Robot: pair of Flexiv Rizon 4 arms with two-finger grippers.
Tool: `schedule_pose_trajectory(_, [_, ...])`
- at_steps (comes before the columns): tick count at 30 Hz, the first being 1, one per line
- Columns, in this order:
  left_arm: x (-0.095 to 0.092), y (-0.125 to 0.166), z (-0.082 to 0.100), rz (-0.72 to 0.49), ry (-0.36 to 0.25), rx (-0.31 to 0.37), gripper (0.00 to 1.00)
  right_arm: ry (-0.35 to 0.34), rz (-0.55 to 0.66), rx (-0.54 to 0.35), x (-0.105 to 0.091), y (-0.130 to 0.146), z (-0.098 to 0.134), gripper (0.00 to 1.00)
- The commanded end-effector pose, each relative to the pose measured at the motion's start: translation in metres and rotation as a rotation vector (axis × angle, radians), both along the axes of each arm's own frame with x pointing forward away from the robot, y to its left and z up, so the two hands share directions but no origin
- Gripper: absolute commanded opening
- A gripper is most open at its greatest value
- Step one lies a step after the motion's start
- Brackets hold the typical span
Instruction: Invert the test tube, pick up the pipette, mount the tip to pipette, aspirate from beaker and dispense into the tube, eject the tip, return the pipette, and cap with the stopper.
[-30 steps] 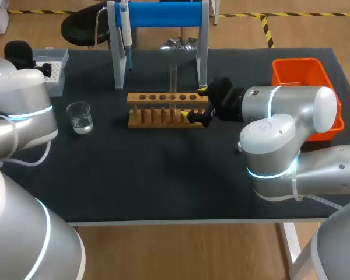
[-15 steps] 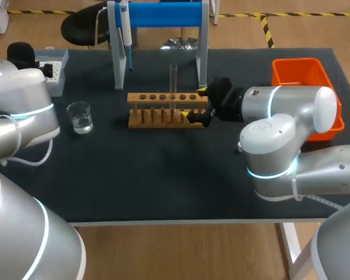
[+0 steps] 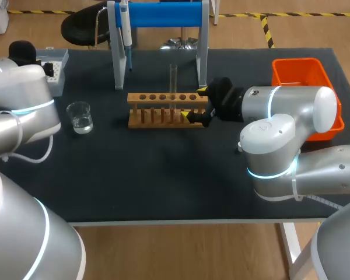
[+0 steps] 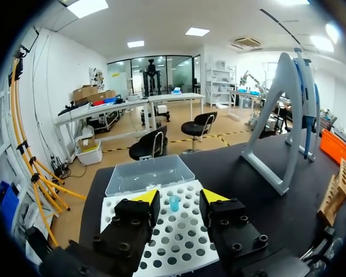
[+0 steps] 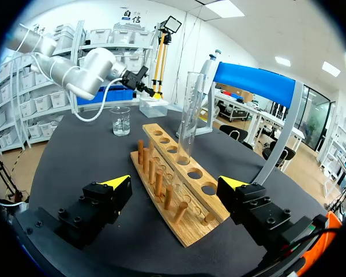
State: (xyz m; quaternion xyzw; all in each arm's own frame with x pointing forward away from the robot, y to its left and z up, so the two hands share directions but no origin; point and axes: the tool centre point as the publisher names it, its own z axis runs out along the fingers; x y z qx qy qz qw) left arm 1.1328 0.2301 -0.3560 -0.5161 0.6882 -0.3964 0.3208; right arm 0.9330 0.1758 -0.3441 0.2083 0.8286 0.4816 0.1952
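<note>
Only the blue tip's short collar (image 4: 174, 199) can be seen above the tip box, so a longer body that gets narrower should slide out of its hole when I lift the blue tip (image 4: 174, 203).
My left gripper (image 4: 179, 199) stands open over the white tip box (image 4: 179, 236), with a single small blue tip (image 4: 173, 202) between its fingers and untouched by them. In the head view this gripper (image 3: 45, 68) is at the tip box (image 3: 58, 71), far left. A clear test tube (image 3: 173, 79) stands upright in the wooden rack (image 3: 163, 109). My right gripper (image 5: 176, 183) is open, its fingers on either side of the rack's (image 5: 179, 187) right end; the tube (image 5: 190, 115) rises ahead of it. The pipette (image 3: 125, 32) hangs on the blue stand (image 3: 163, 14). The beaker (image 3: 80, 116) holds water.
An orange bin (image 3: 303, 74) sits at the far right of the table. The tip box's clear lid (image 4: 147, 173) lies open just beyond the left gripper. The stand's legs (image 3: 118, 70) rise behind the rack.
My left arm has shifted slightly toward the tip box at the back left. The right arm, rack and tube have not moved.
</note>
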Motion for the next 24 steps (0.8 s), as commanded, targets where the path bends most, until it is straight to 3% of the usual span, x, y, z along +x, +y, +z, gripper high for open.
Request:
schedule_pose_trajectory(1, [0.0064, 0.0004, 0.0003, -0.008, 0.014, 0.003, 0.42, 0.001, 0.001, 0.001, 0.0000, -0.0002, -0.0003, 1.00])
schedule_pose_trajectory(24, [0.0106, 0.0026, -0.0054, -0.007, 0.026, -0.001, 0.33, 0.001, 0.001, 0.001, 0.0000, -0.0002, -0.0003, 1.00])
